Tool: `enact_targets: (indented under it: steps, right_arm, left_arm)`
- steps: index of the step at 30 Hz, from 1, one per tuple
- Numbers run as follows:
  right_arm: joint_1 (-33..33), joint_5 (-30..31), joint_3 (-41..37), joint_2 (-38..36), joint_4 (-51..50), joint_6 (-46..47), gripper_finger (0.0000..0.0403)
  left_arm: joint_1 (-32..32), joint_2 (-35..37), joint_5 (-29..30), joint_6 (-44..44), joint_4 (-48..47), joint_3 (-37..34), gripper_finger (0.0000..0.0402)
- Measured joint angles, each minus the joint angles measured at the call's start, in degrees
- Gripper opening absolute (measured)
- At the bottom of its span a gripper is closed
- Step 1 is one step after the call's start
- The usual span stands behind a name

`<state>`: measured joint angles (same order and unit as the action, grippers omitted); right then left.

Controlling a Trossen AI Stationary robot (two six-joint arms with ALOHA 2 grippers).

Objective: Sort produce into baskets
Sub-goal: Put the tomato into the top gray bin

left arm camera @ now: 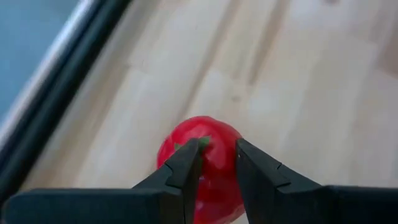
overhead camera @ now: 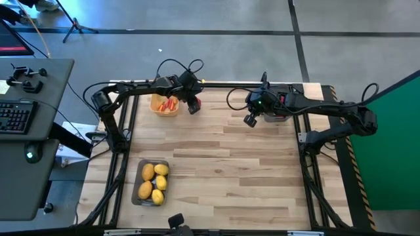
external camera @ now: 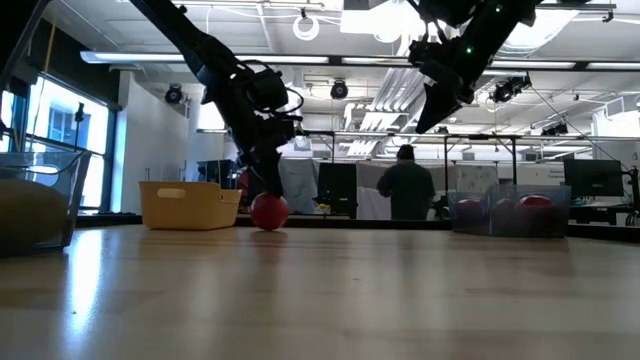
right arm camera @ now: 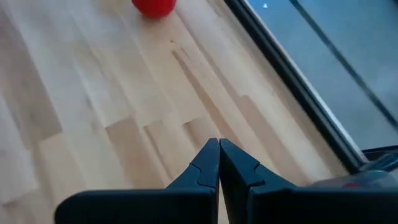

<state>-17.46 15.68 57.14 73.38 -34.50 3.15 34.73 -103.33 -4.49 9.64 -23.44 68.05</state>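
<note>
My left gripper is pinching only the top of the red fruit (left arm camera: 208, 133), so I should open it and push the fruit from beside the yellow-orange basket toward my right gripper.
A round red fruit with a green top (external camera: 268, 212) sits on the table beside the yellow-orange basket (overhead camera: 164, 103), which holds orange-red carrot pieces. My left gripper (left arm camera: 217, 163) is down on the fruit (left arm camera: 202, 134), its fingers a narrow gap apart at the green top. My right gripper (right arm camera: 219, 146) is shut and empty, raised above the table next to the dark grey tray of red fruits (external camera: 510, 210) at the far right. A second grey tray (overhead camera: 152, 182) near the front left holds several yellow lemons. My left gripper has the red fruit at its top, by the green cap (left arm camera: 200, 143), pinched between the two fingertips. The fingers come from above, slanting down. The fruit's underside rests on the table (external camera: 268, 228); the fingers hide the exact place of contact.
A dark frame rail (overhead camera: 216, 85) runs along the table's far edge, just behind both grippers. Bare wood lies in the table's middle (overhead camera: 230, 164). A person (external camera: 405, 190) stands in the room beyond the table.
</note>
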Motion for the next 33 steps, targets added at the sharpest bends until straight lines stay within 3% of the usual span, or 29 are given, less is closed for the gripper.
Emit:
enact_targets:
  steps: [5,13,19,28,33]
  right_arm:
    - [2.6,-0.7,0.0,0.0,1.0,3.0,0.0000]
    - [9.3,0.8,0.0,0.0,5.5,5.9,0.0000]
    - [12.1,3.2,0.0,0.0,6.4,6.0,0.0000]
    - [12.3,3.8,0.0,0.0,6.3,5.9,0.0000]
    - [12.3,3.8,0.0,0.0,6.3,5.8,0.0000]
  left_arm:
    - [-0.2,0.0,-7.0,-1.0,0.8,0.1,0.0050]
    - [-2.0,0.1,-7.1,3.0,0.8,0.1,0.0002]
    - [-5.2,0.2,-6.3,7.7,-0.4,0.2,0.0030]
    - [-8.5,0.3,-3.1,13.1,-2.9,0.3,0.0113]
    - [-8.5,0.4,0.4,14.1,-2.6,0.4,0.0126]
